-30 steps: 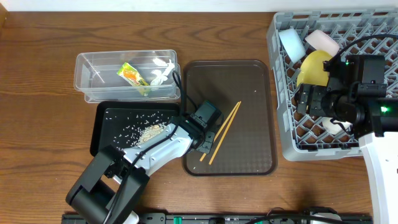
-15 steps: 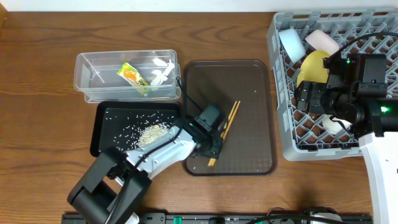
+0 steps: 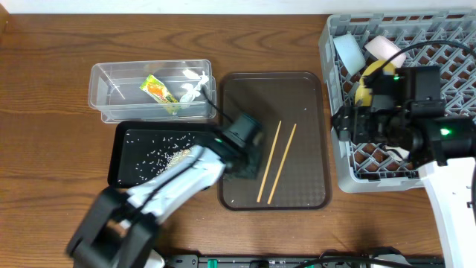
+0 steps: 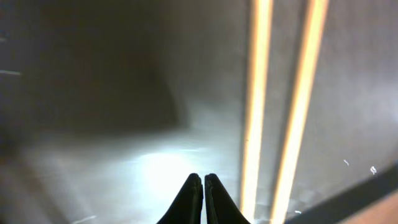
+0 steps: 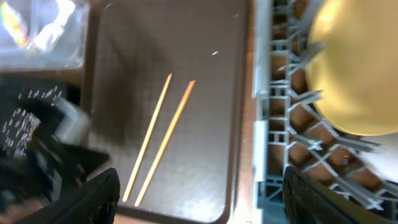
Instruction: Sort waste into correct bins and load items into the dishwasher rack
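Note:
My left gripper is too close to the chopsticks on the dark brown tray (image 3: 269,162), so it should move back over the black tray (image 3: 155,152) before my right gripper loads the chopsticks.
Two wooden chopsticks (image 3: 275,162) lie side by side, apart, on the dark brown tray (image 3: 297,97). My left gripper (image 3: 251,162) is shut and empty, its tips (image 4: 203,178) just left of the chopsticks (image 4: 255,112). My right gripper (image 3: 347,125) is open and empty (image 5: 199,208) over the left rim of the grey rack (image 3: 338,160); it sees the chopsticks (image 5: 158,138). The rack holds the yellow plate (image 3: 368,80), light blue bowl (image 3: 347,50), white bowl (image 3: 384,49) and a white cup (image 3: 396,152), partly hidden by the arm.
The clear tub (image 3: 104,100) holds the green-yellow wrapper (image 3: 157,90) and the white plastic scrap (image 3: 192,88). The black tray (image 3: 123,167) in front of it holds rice scraps (image 3: 178,158). My left arm lies across the black tray's right end.
The chopsticks, bunched at my left gripper before, now lie parallel and apart. My left gripper has drawn back to their left. My right arm has moved left to the rack's left rim.

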`<state>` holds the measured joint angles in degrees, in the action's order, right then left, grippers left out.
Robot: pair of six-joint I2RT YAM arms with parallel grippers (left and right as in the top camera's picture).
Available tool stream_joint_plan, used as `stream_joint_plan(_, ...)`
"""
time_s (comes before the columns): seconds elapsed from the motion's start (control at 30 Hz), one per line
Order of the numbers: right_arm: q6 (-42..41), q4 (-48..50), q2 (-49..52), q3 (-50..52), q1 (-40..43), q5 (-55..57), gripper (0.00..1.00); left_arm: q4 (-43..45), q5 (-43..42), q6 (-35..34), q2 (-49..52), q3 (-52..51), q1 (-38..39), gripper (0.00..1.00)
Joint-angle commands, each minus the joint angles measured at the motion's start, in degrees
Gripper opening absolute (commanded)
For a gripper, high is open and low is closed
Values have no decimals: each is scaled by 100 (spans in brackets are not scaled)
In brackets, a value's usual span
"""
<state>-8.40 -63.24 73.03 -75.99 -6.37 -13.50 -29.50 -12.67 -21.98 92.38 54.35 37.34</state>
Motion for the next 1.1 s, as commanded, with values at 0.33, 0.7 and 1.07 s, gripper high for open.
stream_joint_plan(0.33, -1427, 7, 1464, 428, -1574, 116, 75, -896, 826, 177, -2433, 214, -2422, 37)
stream_joint_plan(0.7, -3069, 1104, 2715, 986, -2385, 1067, 59, -1176, 824, 177, -2621, 214, -2955, 43)
stream_joint_plan(1.07, -3497, 1499, 3571, 1001, -2706, 1285, 34, -1187, 824, 177, -2621, 214, -2955, 44)
